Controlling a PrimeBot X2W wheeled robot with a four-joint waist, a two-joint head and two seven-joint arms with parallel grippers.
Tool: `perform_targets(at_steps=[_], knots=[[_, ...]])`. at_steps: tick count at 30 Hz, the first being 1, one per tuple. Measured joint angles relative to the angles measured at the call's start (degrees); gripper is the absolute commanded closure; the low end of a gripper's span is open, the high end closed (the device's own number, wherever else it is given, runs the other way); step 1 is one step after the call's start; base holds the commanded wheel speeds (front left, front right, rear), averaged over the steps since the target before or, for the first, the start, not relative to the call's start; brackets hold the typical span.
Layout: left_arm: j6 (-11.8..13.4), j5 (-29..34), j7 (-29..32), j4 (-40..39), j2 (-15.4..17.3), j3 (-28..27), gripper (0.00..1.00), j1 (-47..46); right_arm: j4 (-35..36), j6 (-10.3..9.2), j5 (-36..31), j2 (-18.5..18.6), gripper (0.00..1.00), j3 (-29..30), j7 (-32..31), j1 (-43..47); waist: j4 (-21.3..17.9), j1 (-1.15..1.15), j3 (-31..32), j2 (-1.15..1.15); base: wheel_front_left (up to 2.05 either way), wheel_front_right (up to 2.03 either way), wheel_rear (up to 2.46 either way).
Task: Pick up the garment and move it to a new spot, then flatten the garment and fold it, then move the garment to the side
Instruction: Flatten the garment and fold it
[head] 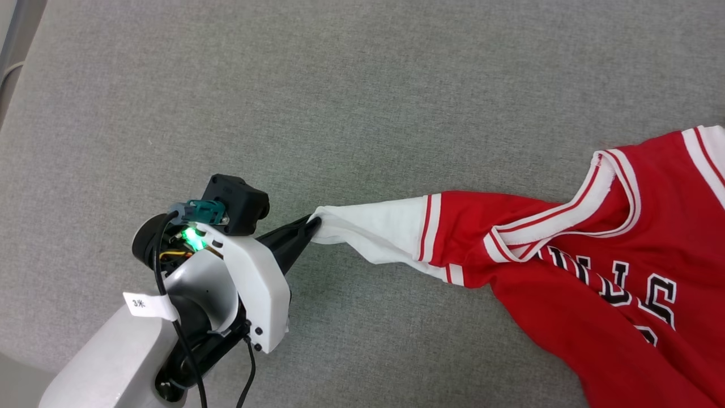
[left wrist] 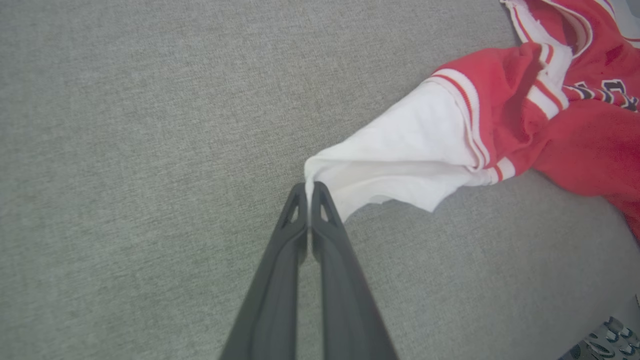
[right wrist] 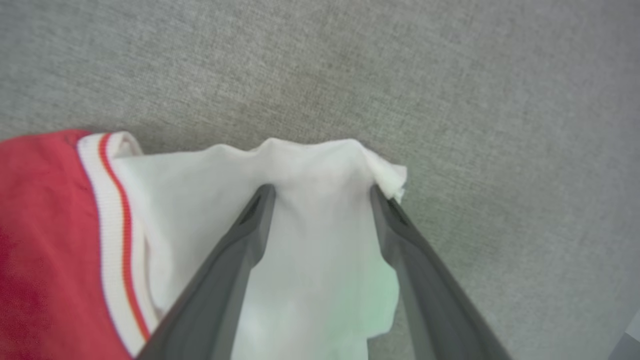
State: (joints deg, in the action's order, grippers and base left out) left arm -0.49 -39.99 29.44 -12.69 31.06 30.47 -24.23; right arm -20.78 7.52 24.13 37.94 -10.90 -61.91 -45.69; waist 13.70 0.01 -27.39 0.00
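I expect the garment (head: 571, 333) to land with its plain back up when I lift it and swing it away, because the black lettering (head: 615, 290) is facing up below the collar.
The garment (head: 572, 272), a red jersey with white sleeves, striped trim and black lettering, lies on the grey cloth surface (head: 340, 85) at the right, running off the frame. Its left sleeve (head: 374, 226) is stretched out toward my left gripper (head: 315, 222), which is shut on the sleeve's tip. The left wrist view shows that gripper (left wrist: 310, 188) pinching the white sleeve (left wrist: 400, 155), with the red body (left wrist: 580, 140) beyond. In the right wrist view my right gripper (right wrist: 322, 192) stands open, its fingers spread wide with the other white sleeve (right wrist: 320, 240) between them and its edge bunched at the tips.
The grey surface stretches wide above and left of the garment. Its left edge (head: 11, 73) shows at the upper left of the head view. A dark object (left wrist: 607, 337) peeks in at the lower right corner of the left wrist view.
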Motion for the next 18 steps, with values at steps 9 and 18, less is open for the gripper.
perform_targets(at_steps=[9, 18], knots=[[0.0, 0.08, -0.44, 0.3, -0.21, 0.07, 1.0, -0.68, -2.2, -0.14, 3.3, 1.4, 1.0, -4.04, 0.4, 0.62, 1.04, -0.01, -0.65, 0.0, 0.0, 0.0, 0.0], [0.78, 0.34, -2.43, 2.59, 0.01, -1.2, 1.0, -0.6, -3.99, -0.01, 5.7, 0.2, 1.0, -5.26, 9.16, 1.81, -0.33, -0.01, 1.79, 0.0, 0.0, 0.0, 0.0]])
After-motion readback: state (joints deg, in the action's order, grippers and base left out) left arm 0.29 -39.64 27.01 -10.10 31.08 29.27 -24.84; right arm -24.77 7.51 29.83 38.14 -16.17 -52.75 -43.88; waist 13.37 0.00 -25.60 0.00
